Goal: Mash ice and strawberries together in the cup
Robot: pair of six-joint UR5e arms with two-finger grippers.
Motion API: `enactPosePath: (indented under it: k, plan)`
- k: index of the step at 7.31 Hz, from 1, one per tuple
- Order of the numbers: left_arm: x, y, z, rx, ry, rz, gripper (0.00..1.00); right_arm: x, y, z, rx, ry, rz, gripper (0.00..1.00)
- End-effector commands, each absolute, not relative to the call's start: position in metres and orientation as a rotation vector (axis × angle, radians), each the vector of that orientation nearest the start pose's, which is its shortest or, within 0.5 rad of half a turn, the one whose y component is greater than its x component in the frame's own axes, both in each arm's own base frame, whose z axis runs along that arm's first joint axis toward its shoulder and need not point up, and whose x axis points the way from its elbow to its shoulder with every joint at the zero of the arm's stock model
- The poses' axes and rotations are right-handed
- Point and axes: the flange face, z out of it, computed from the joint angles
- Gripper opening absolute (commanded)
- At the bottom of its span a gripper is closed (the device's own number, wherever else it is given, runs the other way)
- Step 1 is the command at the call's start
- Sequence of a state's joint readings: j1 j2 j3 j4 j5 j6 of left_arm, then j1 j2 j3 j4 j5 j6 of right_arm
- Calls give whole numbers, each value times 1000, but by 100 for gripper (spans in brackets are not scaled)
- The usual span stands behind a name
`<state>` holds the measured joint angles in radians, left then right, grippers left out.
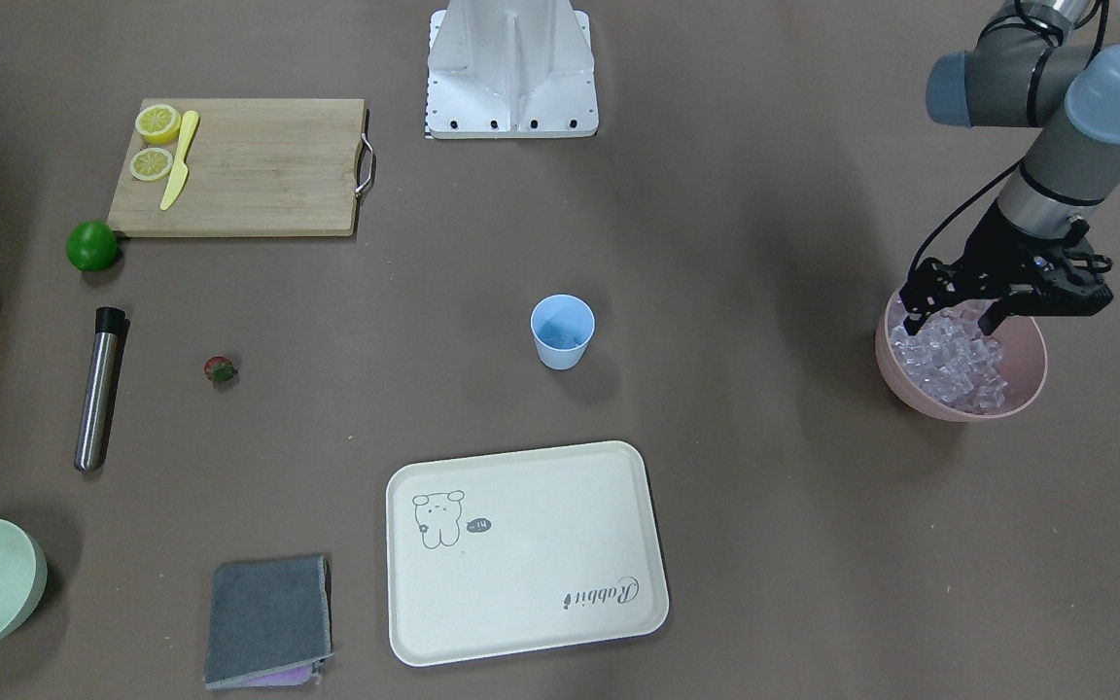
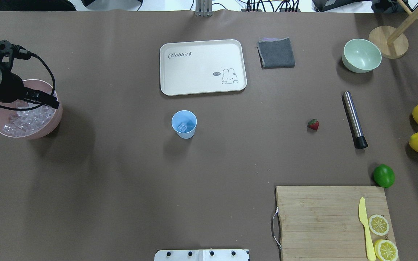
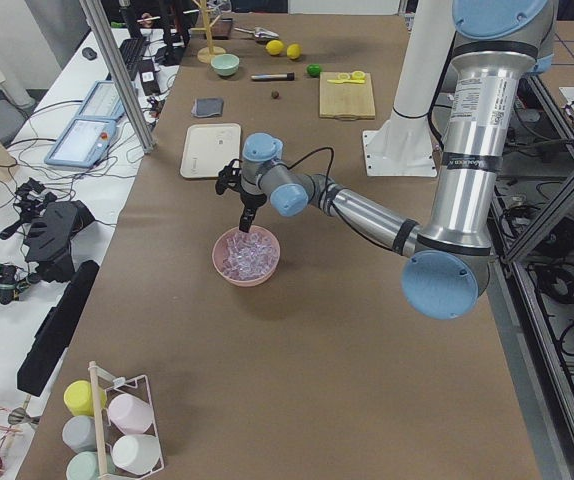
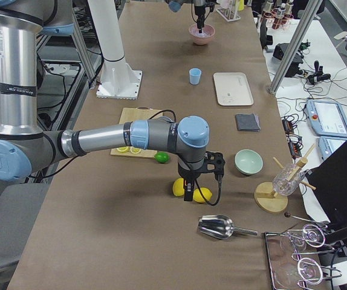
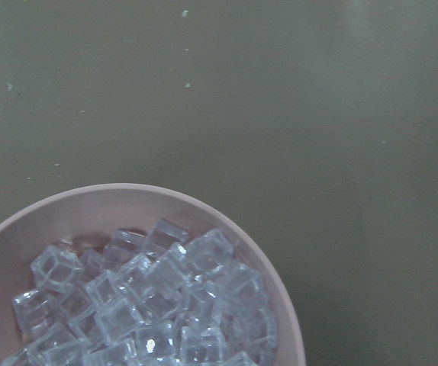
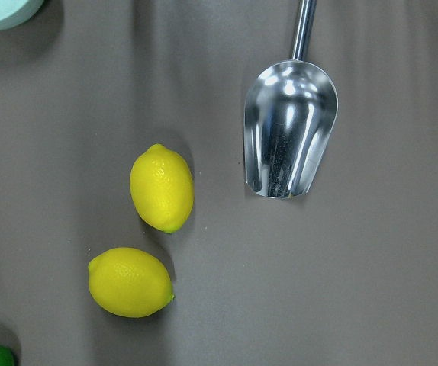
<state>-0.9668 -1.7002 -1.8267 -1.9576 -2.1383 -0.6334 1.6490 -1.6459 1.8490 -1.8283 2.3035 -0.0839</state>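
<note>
The pink bowl's rim (image 5: 292,319) is too close to where my left gripper hangs, so next I turn the gripper's fingers and move them over the ice (image 1: 957,364) before I go down to take a cube.
The light-blue cup (image 1: 562,332) (image 2: 184,124) stands upright mid-table with a clear ice cube (image 2: 182,127) at its bottom. More ice (image 1: 954,365) (image 5: 150,305) fills a pink bowl (image 1: 1027,389) (image 2: 54,121) at the robot's far left. My left gripper (image 1: 949,317) hangs just over that bowl's ice, fingers spread, open. A small red strawberry (image 1: 220,369) (image 2: 313,124) lies on the table on the robot's right side. My right gripper (image 4: 190,196) shows only in the exterior right view, above two lemons, fingers spread, open.
A steel muddler (image 2: 354,119) lies beside the strawberry. A cream tray (image 2: 201,50), grey cloth (image 2: 276,52) and pale green bowl (image 2: 361,56) sit far across. Cutting board (image 2: 321,217) with lemon slices and knife, a lime (image 2: 384,175), lemons (image 6: 162,187), a metal scoop (image 6: 289,137).
</note>
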Motion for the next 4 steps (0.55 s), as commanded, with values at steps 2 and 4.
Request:
enactPosePath:
  k: [2,4]
  plan:
    - [257,-504,418,393,881,467,95,108,-422,602,-19,-740,46,100]
    - [247,-505,430,441,824,632,93,107,-412,612,-39,-742,54,100]
